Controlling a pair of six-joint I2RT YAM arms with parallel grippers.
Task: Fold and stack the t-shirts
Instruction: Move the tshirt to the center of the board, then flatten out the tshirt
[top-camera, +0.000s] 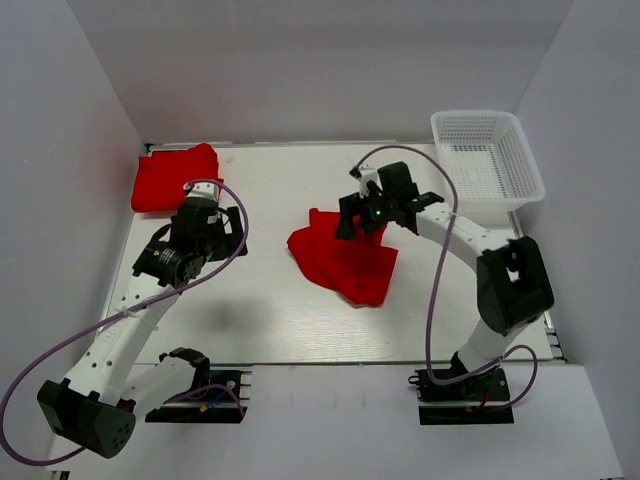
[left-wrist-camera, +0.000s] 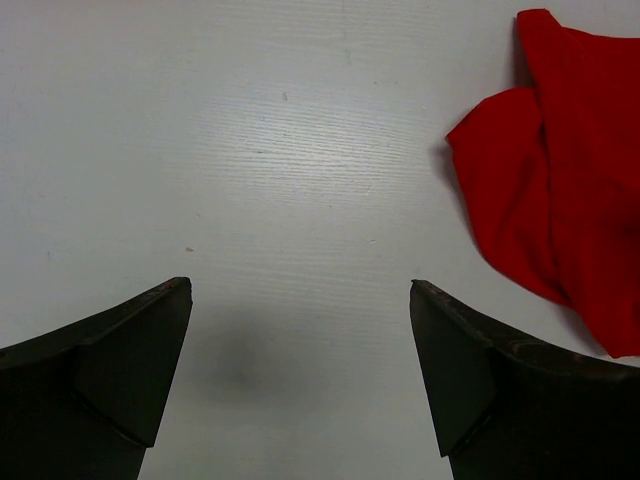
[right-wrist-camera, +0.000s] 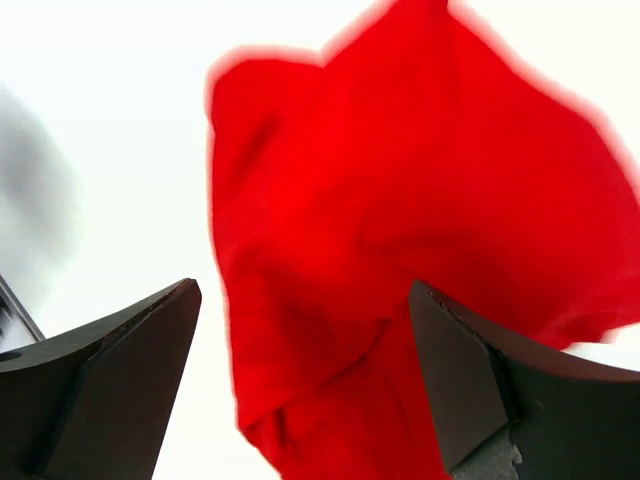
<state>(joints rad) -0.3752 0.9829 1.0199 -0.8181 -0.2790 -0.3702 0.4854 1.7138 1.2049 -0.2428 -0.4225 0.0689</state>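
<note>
The crumpled red t-shirt (top-camera: 348, 266) will stretch out into a long, wrinkled piece of cloth when I pull its ends outward, because loose folds (right-wrist-camera: 335, 374) lie over each other in the heap.
A crumpled red t-shirt (top-camera: 345, 262) lies in a heap at the middle of the table. My right gripper (top-camera: 358, 222) is open above its far edge, jaws wide either side of the cloth (right-wrist-camera: 400, 250), gripping nothing. A second red t-shirt (top-camera: 172, 177) lies folded at the far left corner. My left gripper (top-camera: 232, 232) is open and empty over bare table, left of the crumpled shirt, whose edge shows at the right of the left wrist view (left-wrist-camera: 560, 170).
A white mesh basket (top-camera: 490, 160) stands at the far right corner. White walls close the table on the left, back and right. The arm bases sit at the near edge.
</note>
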